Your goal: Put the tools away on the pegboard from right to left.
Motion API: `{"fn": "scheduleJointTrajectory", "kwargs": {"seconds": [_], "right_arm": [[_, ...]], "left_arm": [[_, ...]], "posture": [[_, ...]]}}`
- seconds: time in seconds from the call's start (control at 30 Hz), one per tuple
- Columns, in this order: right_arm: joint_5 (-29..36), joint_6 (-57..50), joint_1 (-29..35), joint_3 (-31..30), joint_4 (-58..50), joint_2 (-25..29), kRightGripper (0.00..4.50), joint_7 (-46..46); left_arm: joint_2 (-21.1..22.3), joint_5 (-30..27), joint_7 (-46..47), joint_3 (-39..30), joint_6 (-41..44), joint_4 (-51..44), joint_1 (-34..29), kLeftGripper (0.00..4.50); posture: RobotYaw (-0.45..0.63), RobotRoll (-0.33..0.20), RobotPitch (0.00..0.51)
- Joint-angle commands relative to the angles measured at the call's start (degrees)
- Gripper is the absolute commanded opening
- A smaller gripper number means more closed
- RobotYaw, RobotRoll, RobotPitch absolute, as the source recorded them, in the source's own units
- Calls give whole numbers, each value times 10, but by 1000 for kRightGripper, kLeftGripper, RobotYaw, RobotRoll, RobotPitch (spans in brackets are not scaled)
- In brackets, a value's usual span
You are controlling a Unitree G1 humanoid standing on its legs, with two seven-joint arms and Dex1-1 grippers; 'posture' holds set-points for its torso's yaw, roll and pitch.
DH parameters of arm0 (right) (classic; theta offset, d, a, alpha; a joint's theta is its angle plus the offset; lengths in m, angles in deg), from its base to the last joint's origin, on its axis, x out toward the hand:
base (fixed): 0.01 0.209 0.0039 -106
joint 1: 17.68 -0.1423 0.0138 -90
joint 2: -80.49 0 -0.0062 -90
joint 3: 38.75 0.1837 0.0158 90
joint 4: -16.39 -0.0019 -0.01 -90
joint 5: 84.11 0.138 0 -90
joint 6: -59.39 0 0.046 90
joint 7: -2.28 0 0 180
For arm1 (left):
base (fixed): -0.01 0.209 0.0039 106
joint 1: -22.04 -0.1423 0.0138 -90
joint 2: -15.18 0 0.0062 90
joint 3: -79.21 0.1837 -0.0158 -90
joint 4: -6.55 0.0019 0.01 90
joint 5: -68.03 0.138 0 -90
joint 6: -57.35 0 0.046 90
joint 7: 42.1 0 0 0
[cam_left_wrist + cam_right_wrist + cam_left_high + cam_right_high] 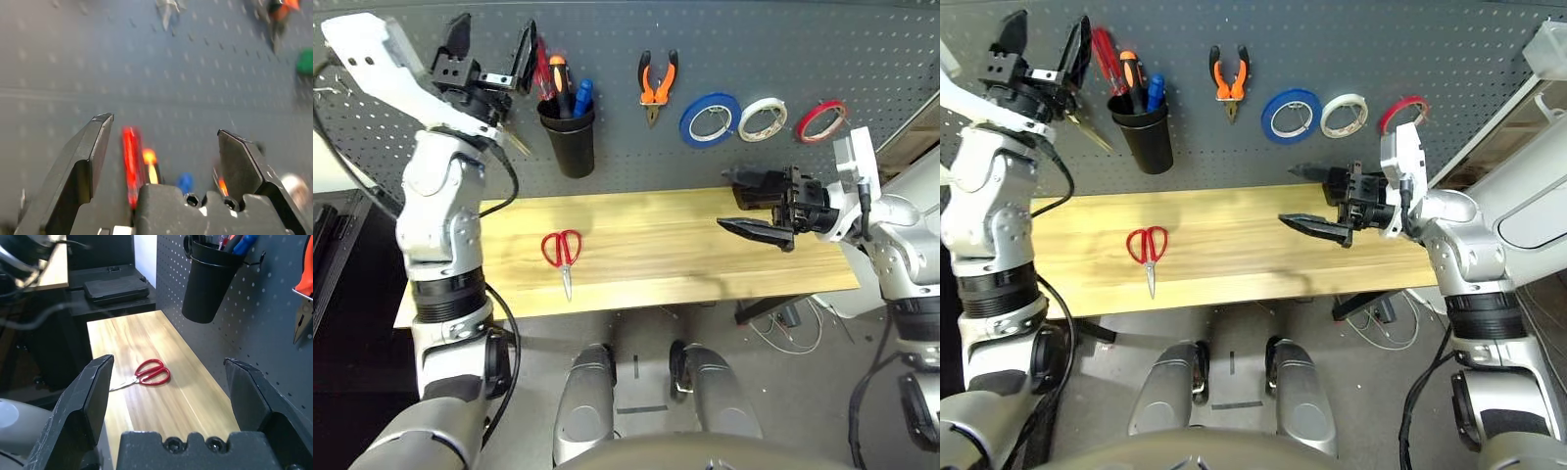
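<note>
My open left gripper keeps going down until its fingers close on the nearer handle, as the scissors' red handles lie free and point toward the pegboard.
The dark grey pegboard holds the red tape ring at its right end and the orange-and-black pliers on a hook. The slim red-handled screwdriver stands in the black cup. The red-handled scissors lie flat on the wooden table, left of centre. My left gripper is raised against the pegboard just left of the cup, open and holding nothing; the screwdriver shows between its fingers. My right gripper hovers open over the table's right part.
A blue tape roll and a white tape roll hang between the pliers and the red ring. The cup also holds an orange-and-black screwdriver and a blue-handled tool. Black cables run along my left arm.
</note>
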Motion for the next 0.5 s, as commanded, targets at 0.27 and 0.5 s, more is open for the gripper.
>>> {"fn": "scheduleJointTrajectory", "kwargs": {"seconds": [0.27, 0.5], "right_arm": [[-92, 44, 12, -61, 76, -45, 4500, 36], [-170, 35, 26, -119, 82, -64, 4500, 92]], "left_arm": [[51, -86, -54, -2, 128, -121, -191, 4477], [45, -33, -40, 57, 145, -76, -264, 4477]], "posture": [[138, 0, 152], [111, 0, 180]]}}
